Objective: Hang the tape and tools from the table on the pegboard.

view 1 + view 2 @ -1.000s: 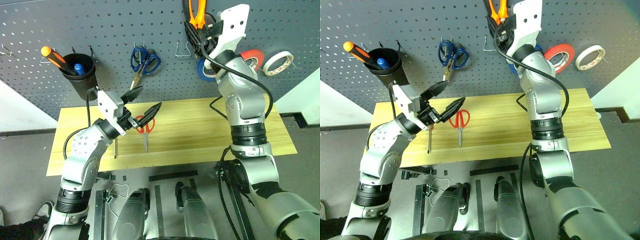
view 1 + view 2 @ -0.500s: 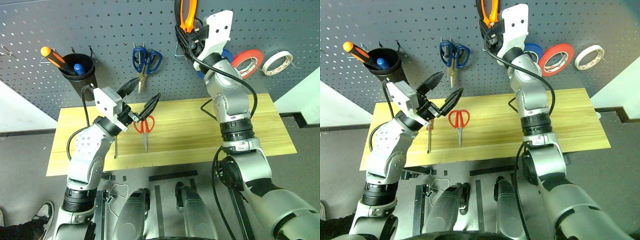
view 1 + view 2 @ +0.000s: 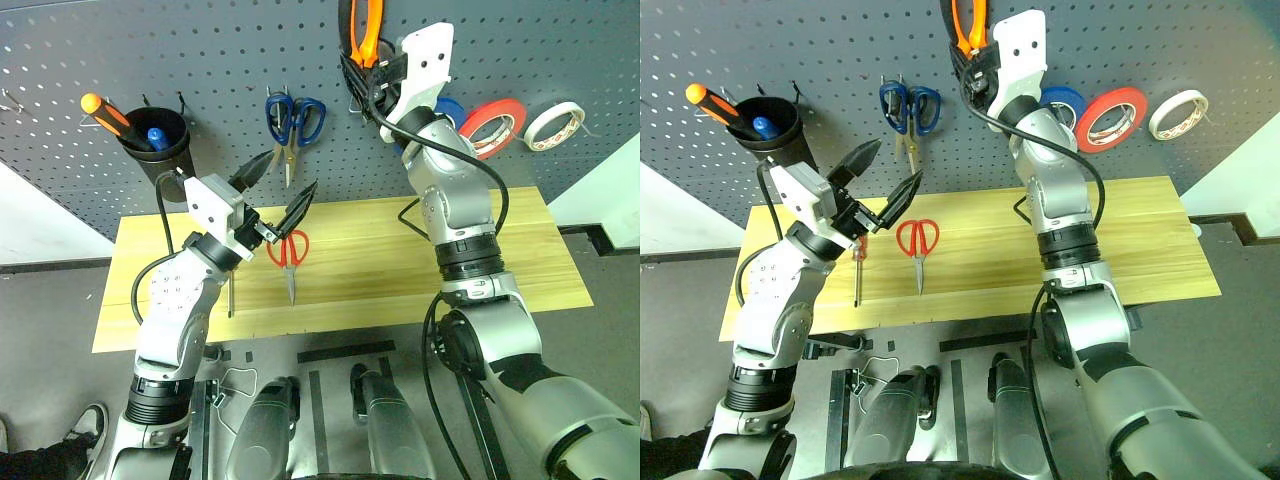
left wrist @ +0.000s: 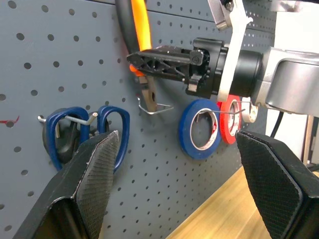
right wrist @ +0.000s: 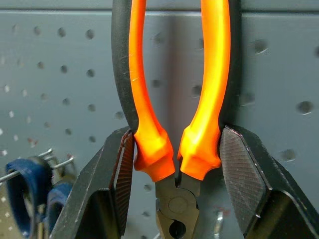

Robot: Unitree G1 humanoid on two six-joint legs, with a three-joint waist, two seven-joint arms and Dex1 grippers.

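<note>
My gripper will push the loops of the red-handled scissors (image 3: 289, 252) onto the hook's wires (image 4: 89, 119), and these will hang in front because the wires poke out past the blue-handled scissors.
My right gripper (image 3: 372, 75) is shut on the orange-and-black pliers (image 3: 368, 28) and holds them up against the dark pegboard (image 3: 200, 60). In the right wrist view the fingers (image 5: 117, 174) press both handles just above the joint. The pliers' nose hangs close to a wire hook (image 4: 158, 107). The red tape (image 3: 495, 112) hangs on the pegboard to the right. Red-handled scissors (image 3: 290, 255) and the slim screwdriver (image 3: 857, 280) lie on the wooden table (image 3: 500, 250). My left gripper (image 3: 290, 175) hovers open and empty above them.
On the pegboard hang blue-handled scissors (image 3: 293, 120), a blue tape roll (image 4: 185, 134), a white roll (image 3: 557, 125) and a black cup (image 3: 160, 150) holding an orange-handled screwdriver. The table's right half is bare wood.
My right gripper has carried the pliers leftward along the pegboard. The left gripper has tilted slightly and stays open over the table.
</note>
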